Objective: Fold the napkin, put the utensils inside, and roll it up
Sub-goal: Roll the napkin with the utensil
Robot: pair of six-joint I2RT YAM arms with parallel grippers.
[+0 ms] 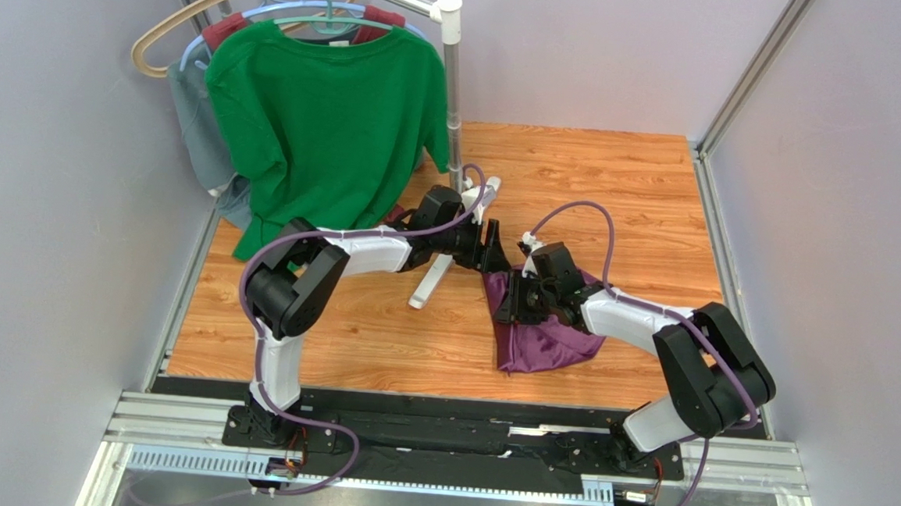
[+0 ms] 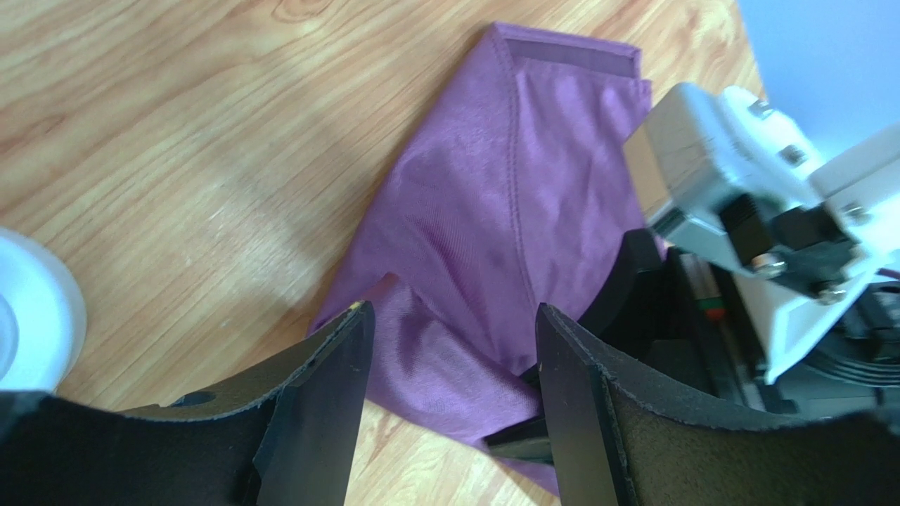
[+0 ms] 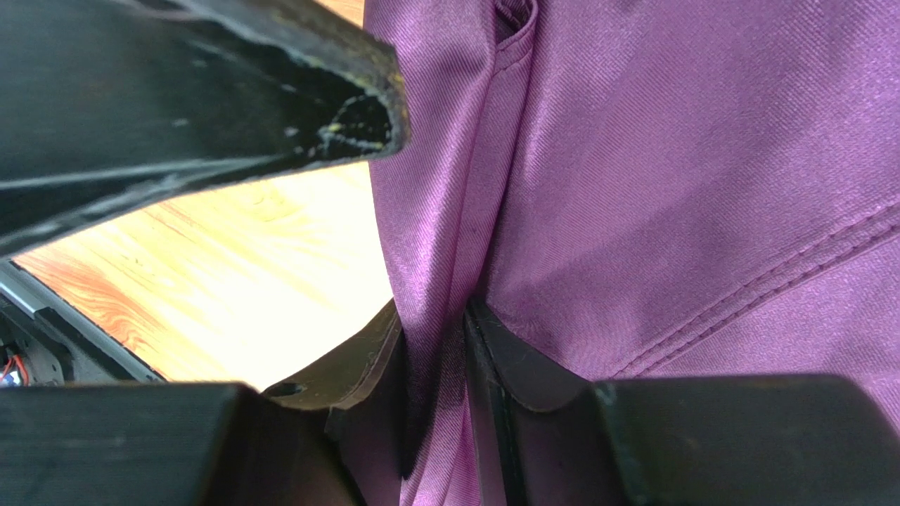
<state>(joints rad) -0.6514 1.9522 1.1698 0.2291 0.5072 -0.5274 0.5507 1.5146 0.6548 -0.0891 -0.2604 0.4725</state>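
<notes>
The napkin's fold stands loose at its far end [image 2: 394, 299], past the spot my right gripper is pinching. My left gripper should clamp that end [image 2: 406, 352] before my right gripper moves.
The dark purple napkin [image 1: 544, 341] lies bunched on the wooden table right of centre; it also shows in the left wrist view [image 2: 497, 211] and the right wrist view [image 3: 676, 179]. My right gripper [image 1: 509, 298] is shut on a pinched fold of the napkin [image 3: 438, 316] at its left edge. My left gripper [image 1: 497, 256] is open, its jaws apart just above the same napkin edge [image 2: 449, 316], close to the right gripper. No spoon shows in any view.
A green T-shirt [image 1: 323, 116] hangs on a rack with a white pole [image 1: 453, 101] at the back left, with a maroon garment behind it. A white object [image 1: 431, 281] lies on the table [image 1: 612, 181] under the left arm.
</notes>
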